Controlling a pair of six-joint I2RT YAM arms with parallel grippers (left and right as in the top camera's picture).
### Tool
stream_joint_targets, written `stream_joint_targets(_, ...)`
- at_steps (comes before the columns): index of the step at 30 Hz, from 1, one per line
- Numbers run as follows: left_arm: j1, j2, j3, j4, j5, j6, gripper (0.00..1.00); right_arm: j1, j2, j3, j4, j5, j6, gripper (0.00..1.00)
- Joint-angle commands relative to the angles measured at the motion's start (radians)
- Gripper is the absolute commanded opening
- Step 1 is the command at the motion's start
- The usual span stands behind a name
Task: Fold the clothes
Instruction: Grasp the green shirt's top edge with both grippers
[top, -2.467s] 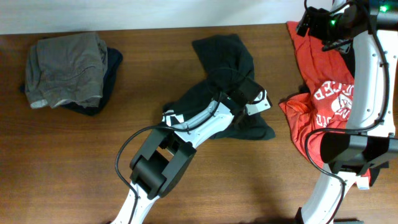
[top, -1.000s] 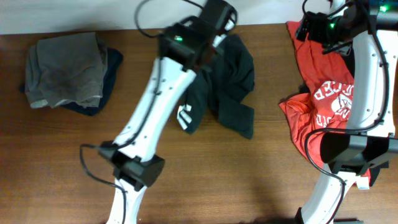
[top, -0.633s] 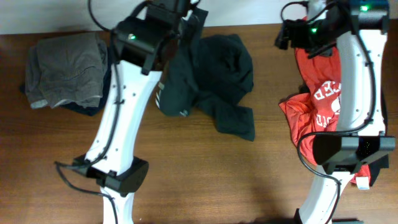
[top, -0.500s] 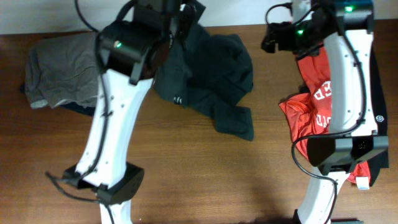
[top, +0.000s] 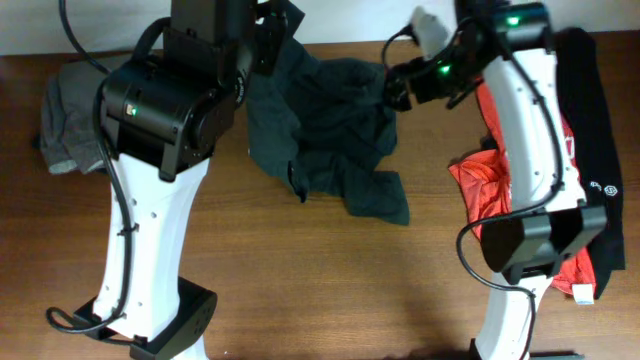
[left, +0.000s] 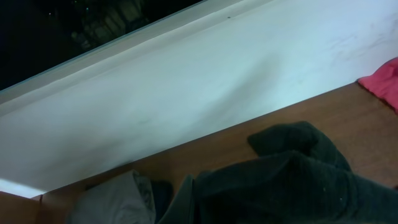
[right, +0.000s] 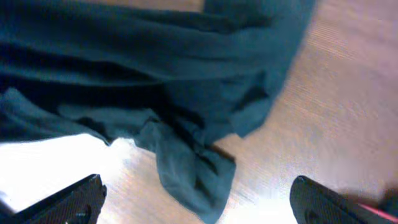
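Observation:
My right gripper should keep on, because the dark green T-shirt's loose edge (top: 387, 131) is clear of the red garment, and move open toward that edge (top: 374, 98) until its fingers close on cloth.
A dark green T-shirt (top: 335, 130) lies crumpled at the back middle of the table, with its upper left part pulled up. My left gripper (top: 278, 22) is raised near the back edge and shut on that part. In the left wrist view the dark cloth (left: 292, 186) fills the bottom right, and the shut fingertips show at the bottom middle. My right gripper (top: 393, 88) hovers open at the shirt's right edge. In the right wrist view its fingertips (right: 81, 199) stand wide apart over a fold of the shirt (right: 155, 68), holding nothing.
A red garment (top: 490, 185) lies bunched at the right, with a black garment (top: 600, 110) beyond it at the far right. A grey folded stack (top: 65, 120) sits at the left, partly hidden by my left arm. The white wall (left: 217, 81) runs along the table's back edge.
My left arm has swung up and left, dragging the dark green T-shirt toward the back edge. My right arm has moved left from the red garment to the shirt's right edge.

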Motion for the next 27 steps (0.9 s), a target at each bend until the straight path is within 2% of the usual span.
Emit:
stream_joint_targets(1,0.006,-0.009,0.012,-0.003,0.012,-0.012,0.01,0.058,0.008,-0.092,0.064,-0.052,-0.169,0.99)
stream_joint_targets(6,0.006,-0.009,0.011,-0.021,0.016,-0.012,0.01,0.093,0.008,-0.243,0.246,-0.042,-0.193,0.99)
stream_joint_targets(15,0.006,-0.009,0.011,-0.054,0.016,-0.011,0.01,0.096,0.008,-0.502,0.724,0.019,-0.188,0.99)
stream_joint_targets(18,0.006,-0.009,0.011,-0.063,0.015,-0.011,0.00,0.097,0.008,-0.575,0.864,0.019,-0.163,0.95)
stream_joint_targets(20,0.006,-0.009,0.011,-0.071,0.012,-0.011,0.01,0.096,0.008,-0.625,0.945,0.019,-0.116,0.76)
stream_joint_targets(22,0.006,-0.009,0.011,-0.072,0.012,-0.011,0.01,0.096,0.008,-0.633,0.946,0.023,-0.116,0.52)
stream_joint_targets(25,0.009,-0.009,0.011,-0.069,0.008,-0.011,0.01,0.089,0.007,-0.631,0.950,0.061,-0.072,0.05)
stream_joint_targets(27,0.011,-0.009,0.011,-0.068,-0.022,-0.012,0.01,0.079,0.005,-0.627,0.953,0.088,-0.034,0.04)
